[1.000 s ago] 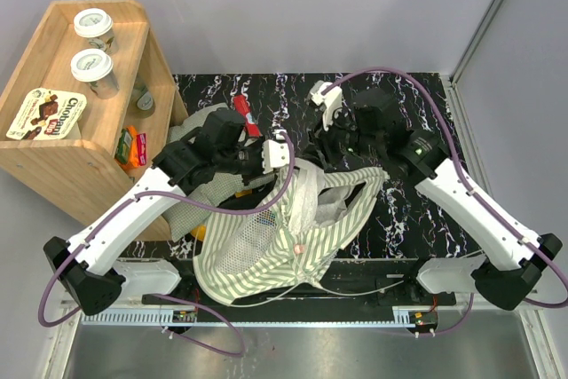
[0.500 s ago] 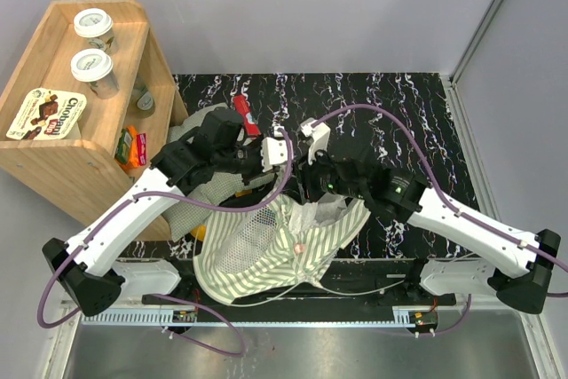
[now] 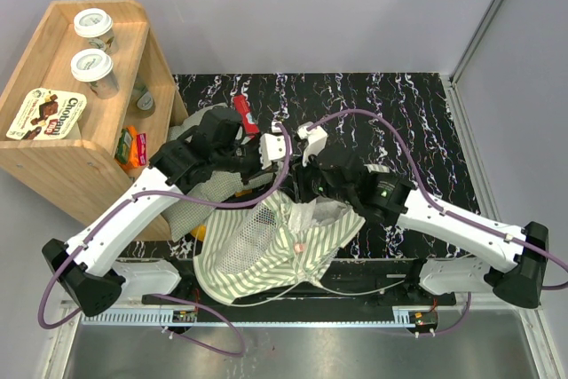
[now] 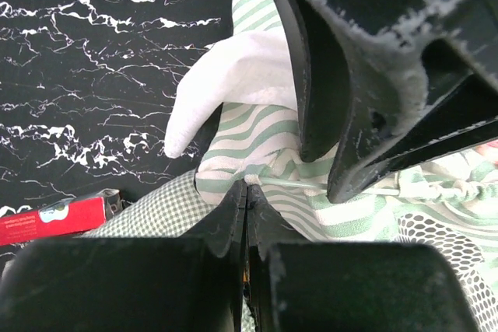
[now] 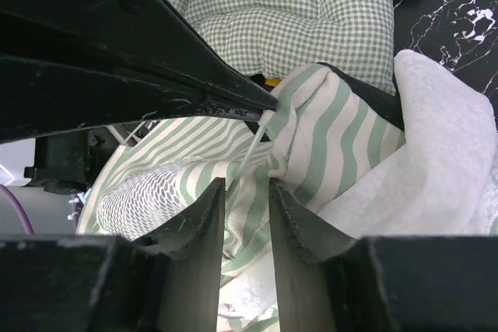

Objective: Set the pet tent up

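Observation:
The striped fabric bunches (image 4: 447, 190) around the pole where both grippers crowd together, so the robot's right gripper should hold it while the left gripper takes the fabric's outer corner (image 4: 211, 179).
The pet tent (image 3: 266, 250) lies crumpled at the table's near edge, its round mesh window (image 3: 244, 237) facing up. My left gripper (image 3: 271, 166) is shut on a bunched edge of the striped fabric (image 4: 257, 145), where a thin pole (image 4: 311, 185) comes out. Right beside it is my right gripper (image 3: 302, 179). In the right wrist view its jaws (image 5: 241, 184) stand apart, with striped fabric (image 5: 327, 138) and the pole (image 5: 250, 153) between them. White cloth (image 5: 436, 138) hangs at the right. The checked cushion (image 3: 209, 191) lies under the left arm.
A wooden shelf (image 3: 71, 148) stands at the left with two lidded cups (image 3: 93, 28) and a yogurt box (image 3: 46, 113) on top, and orange packets (image 3: 133, 146) inside. A red packet (image 3: 246, 117) lies on the black marbled tabletop (image 3: 417, 113) behind the left gripper.
My right arm has swung left from the table's middle to the left gripper, and its jaws have narrowed. The tent's right flap is now partly hidden by the right arm. The left gripper stays put.

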### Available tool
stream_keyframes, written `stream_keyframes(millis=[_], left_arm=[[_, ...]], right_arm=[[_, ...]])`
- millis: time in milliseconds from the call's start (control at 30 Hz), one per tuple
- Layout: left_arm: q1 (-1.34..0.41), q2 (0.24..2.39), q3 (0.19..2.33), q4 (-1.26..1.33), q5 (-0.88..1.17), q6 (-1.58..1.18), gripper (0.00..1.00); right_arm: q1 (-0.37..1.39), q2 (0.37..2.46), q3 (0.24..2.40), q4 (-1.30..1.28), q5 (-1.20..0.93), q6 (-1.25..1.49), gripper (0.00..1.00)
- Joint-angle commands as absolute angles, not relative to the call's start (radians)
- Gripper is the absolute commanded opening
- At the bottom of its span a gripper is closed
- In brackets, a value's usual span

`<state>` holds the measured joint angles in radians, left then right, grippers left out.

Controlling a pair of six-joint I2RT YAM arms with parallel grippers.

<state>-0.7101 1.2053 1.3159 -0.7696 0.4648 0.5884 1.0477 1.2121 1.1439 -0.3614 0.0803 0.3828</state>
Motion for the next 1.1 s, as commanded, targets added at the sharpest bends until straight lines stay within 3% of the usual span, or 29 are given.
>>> stream_keyframes(millis=[0,267,700,733,800,900,1067], left_arm=[[-0.715,1.19,1.354,-0.81,0.549,0.534,0.0],[-0.713,1.183,1.351,-0.825,0.607,0.541,0.0],[-0.712,1.166,1.382,-0.862,0.598,0.595,0.0],[-0.713,1.163,1.378,-0.851,0.568,0.585,0.02],[-0.706,1.158,1.364,-0.824,0.484,0.552,0.23],[-0.667,1.146,1.344,-0.775,0.408,0.502,0.4],[-0.615,1.147,1.361,-0.724,0.388,0.378,0.47]], right_arm=[[1.057,1.224,1.111,-0.278,0.169,0.408,0.31],[1.055,1.273,1.129,-0.212,0.209,0.359,0.0],[0.851,1.388,1.189,-0.083,-0.055,0.396,0.0],[0.847,1.39,1.183,-0.069,-0.063,0.391,0.0],[0.842,1.391,1.175,-0.063,-0.074,0.374,0.0],[0.831,1.39,1.125,-0.046,-0.101,0.368,0.0],[0.83,1.404,1.048,0.031,-0.166,0.368,0.0]])
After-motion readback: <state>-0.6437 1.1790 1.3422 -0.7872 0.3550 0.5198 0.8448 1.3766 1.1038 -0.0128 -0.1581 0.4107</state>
